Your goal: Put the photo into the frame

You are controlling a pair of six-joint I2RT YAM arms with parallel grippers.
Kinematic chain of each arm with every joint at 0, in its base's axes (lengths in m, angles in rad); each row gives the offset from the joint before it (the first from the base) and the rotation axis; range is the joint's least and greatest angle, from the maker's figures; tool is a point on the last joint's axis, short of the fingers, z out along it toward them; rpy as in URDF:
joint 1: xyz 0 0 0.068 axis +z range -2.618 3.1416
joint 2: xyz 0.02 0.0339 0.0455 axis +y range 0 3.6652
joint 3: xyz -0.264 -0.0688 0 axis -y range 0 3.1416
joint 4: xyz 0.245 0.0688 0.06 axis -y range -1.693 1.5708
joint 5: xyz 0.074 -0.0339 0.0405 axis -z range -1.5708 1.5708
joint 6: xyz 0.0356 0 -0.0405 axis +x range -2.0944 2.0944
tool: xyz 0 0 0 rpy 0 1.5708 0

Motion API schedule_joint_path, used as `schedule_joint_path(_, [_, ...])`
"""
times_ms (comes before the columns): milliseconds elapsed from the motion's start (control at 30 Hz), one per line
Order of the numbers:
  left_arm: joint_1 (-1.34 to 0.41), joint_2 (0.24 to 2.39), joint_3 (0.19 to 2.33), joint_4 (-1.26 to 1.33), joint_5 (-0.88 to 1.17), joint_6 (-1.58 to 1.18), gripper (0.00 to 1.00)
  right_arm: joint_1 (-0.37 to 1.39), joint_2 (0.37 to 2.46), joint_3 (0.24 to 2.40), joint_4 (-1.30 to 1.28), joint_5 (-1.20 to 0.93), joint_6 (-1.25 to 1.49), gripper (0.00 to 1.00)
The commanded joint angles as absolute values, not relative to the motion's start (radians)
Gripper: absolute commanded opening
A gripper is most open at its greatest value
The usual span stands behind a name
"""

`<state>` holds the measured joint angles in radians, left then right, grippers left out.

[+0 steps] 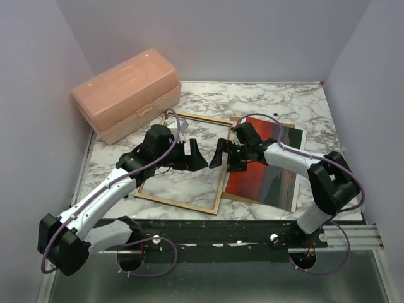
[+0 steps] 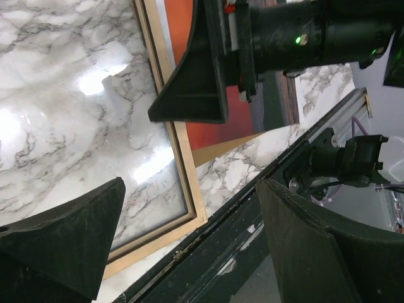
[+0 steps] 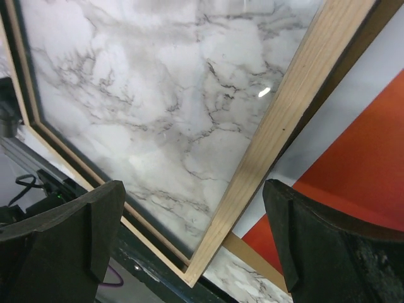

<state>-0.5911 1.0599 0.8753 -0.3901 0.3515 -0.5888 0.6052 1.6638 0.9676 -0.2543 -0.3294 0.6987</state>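
Note:
My right gripper should take the photo's edge [image 1: 302,140] farthest from the back-up frame and flip the photo face down, because the photo lies face up [image 1: 265,185] beside that frame.
The frame [image 1: 180,203] lies tan back up on the marble table, marble showing through its glass. The photo [image 1: 262,177], red-orange with a white border, lies face up to its right on the brown backing board [image 1: 231,197], partly under my right arm. My left gripper [image 1: 194,156] is open and empty above the frame's middle. My right gripper [image 1: 224,158] is open and empty over the frame's right rail [image 3: 278,126], which lies between its fingers [image 3: 63,240]. The left wrist view shows the frame's near corner [image 2: 186,183], the photo [image 2: 208,132] and my left gripper [image 2: 189,252].
A pink plastic toolbox [image 1: 126,95] stands at the back left, next to the frame's far corner. A black metal rail [image 1: 252,230] runs along the table's near edge. Walls close in the left, back and right sides.

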Motion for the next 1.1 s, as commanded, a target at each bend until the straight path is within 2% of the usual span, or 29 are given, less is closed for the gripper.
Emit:
schedule_joint_path(0, [-0.631, 1.095, 0.902, -0.365, 0.375, -0.607, 0.9, 0.527, 1.564, 0.972, -0.284, -0.29, 0.676, 1.0])
schedule_joint_path(300, [-0.813, 1.285, 0.981, -0.356, 0.288, -0.636, 0.89, 0.095, 1.393, 0.853, -0.38, -0.312, 0.616, 1.0])
schedule_joint_path(533, [-0.954, 1.526, 1.159, -0.438, 0.167, -0.634, 0.86, -0.224, 1.365, 0.77, -0.399, -0.236, 0.633, 1.0])
schedule_joint_path(767, [-1.025, 1.755, 1.311, -0.498, 0.076, -0.65, 0.82, -0.352, 1.373, 0.694, -0.337, -0.136, 0.63, 1.0])
schedule_joint_path(1067, [-1.048, 1.942, 1.422, -0.608, -0.017, -0.652, 0.79, -0.427, 1.459, 0.665, -0.246, -0.166, 0.595, 1.0])
